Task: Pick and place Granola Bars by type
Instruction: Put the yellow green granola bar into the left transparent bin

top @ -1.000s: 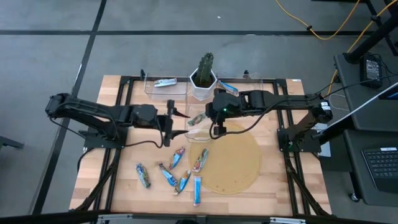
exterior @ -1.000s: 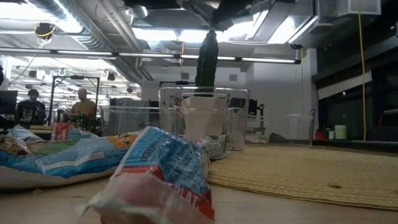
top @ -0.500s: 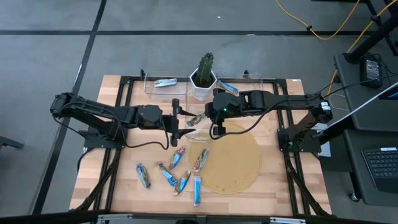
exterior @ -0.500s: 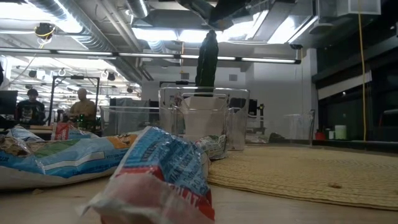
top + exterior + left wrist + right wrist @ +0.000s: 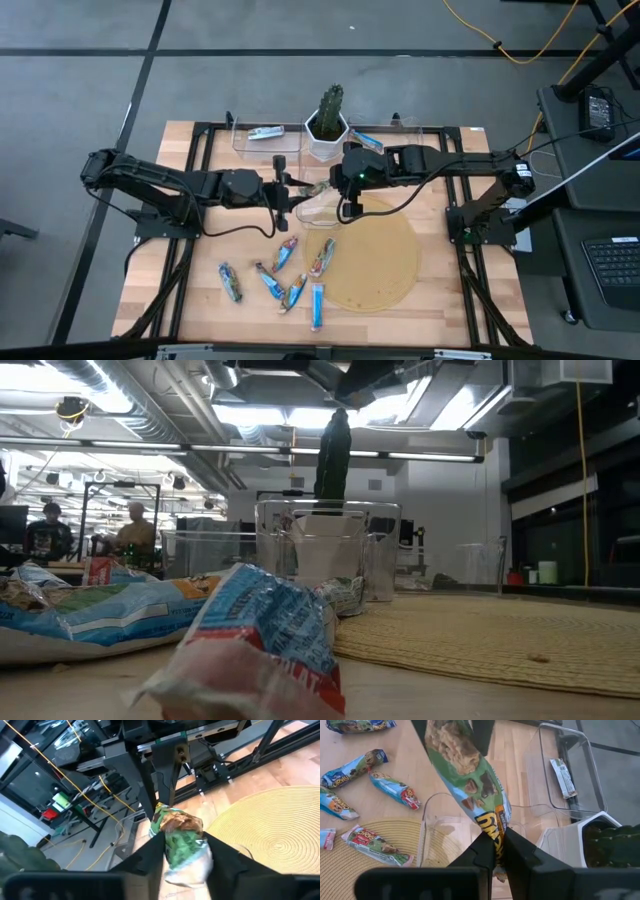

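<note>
The silvery bar's bin [image 5: 266,143] is across the cactus from the robot's right gripper, so the left gripper should bring the green-and-brown bar [image 5: 315,188] there once the right gripper opens.
A green-and-brown granola bar [image 5: 318,190] hangs in the air between my two grippers, above a clear plastic bin [image 5: 322,212] standing at the round woven mat's far-left edge. My left gripper [image 5: 296,190] comes from the table's left and is shut on one end of the bar. My right gripper [image 5: 338,197] comes from the right, slanting down, and is shut on the other end. Several mostly blue bars [image 5: 286,252] lie flat on the wood and on the mat's edge, nearer the front. My left gripper pinches the bar's pale crimped end [image 5: 184,862] between its two fingers [image 5: 150,855], coming nearly level from the table's left. The bar is lifted clear and reaches away from the fingers toward the other gripper. My right gripper pinches the bar's opposite end [image 5: 494,826] between its two fingertips [image 5: 482,850], slanting down from the table's right. The fingers lie in line with the bar. The bar is clear of the table and stretches over the clear bin [image 5: 445,832].
At the back stand a clear bin [image 5: 265,135] with a silvery bar, a cactus in a white pot [image 5: 328,125], and a clear bin [image 5: 385,135] with a blue bar. The woven mat [image 5: 375,260] covers the right middle. People sit far behind the table.
My left gripper has gone toward the table's right, up to the bar held by my right gripper, and has shut from wide open onto the bar's free end. The bar and my right gripper have stayed where they were.
</note>
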`<action>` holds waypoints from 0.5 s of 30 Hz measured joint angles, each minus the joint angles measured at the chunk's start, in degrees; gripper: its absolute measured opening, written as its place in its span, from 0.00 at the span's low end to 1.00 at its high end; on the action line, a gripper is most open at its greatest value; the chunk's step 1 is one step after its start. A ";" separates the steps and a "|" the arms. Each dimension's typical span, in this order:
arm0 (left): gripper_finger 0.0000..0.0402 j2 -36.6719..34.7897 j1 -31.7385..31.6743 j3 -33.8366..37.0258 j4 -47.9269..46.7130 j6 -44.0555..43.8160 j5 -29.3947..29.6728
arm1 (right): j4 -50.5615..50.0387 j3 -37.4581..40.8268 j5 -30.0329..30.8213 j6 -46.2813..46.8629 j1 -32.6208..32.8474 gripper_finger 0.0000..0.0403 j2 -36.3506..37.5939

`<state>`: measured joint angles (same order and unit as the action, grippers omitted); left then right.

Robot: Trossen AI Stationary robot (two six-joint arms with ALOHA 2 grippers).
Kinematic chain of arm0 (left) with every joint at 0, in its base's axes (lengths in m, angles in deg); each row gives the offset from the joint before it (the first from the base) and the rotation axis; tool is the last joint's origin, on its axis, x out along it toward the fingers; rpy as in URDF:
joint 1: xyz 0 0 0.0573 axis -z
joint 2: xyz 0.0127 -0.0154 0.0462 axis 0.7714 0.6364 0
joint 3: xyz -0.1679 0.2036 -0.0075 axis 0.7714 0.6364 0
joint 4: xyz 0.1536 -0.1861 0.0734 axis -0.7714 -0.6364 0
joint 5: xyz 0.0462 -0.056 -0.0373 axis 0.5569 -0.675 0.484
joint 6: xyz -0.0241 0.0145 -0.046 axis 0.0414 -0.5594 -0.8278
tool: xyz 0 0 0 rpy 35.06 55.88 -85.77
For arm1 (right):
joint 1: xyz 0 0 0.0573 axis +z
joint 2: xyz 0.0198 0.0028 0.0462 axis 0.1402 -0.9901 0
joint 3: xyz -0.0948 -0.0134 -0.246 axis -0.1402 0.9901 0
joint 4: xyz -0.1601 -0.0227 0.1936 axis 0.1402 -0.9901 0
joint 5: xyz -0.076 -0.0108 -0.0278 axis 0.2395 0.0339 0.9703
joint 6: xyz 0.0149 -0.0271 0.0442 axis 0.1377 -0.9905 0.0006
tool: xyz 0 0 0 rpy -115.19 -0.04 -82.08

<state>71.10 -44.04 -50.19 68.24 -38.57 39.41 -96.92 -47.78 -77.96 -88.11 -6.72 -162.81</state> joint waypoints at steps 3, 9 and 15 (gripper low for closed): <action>0.18 0.00 0.00 0.00 0.00 0.33 0.01 | 0.02 0.00 -0.02 -0.07 0.00 0.10 0.00; 0.07 0.00 0.00 0.00 0.00 0.42 -0.01 | -1.11 -0.31 -0.04 -0.20 0.16 0.12 0.02; 0.08 -0.02 0.00 0.00 0.00 0.50 0.03 | -6.45 -3.54 1.16 -0.20 1.98 0.26 0.15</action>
<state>71.08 -44.04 -50.19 68.24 -38.07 39.44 -103.38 -51.32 -76.79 -88.31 -4.73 -162.66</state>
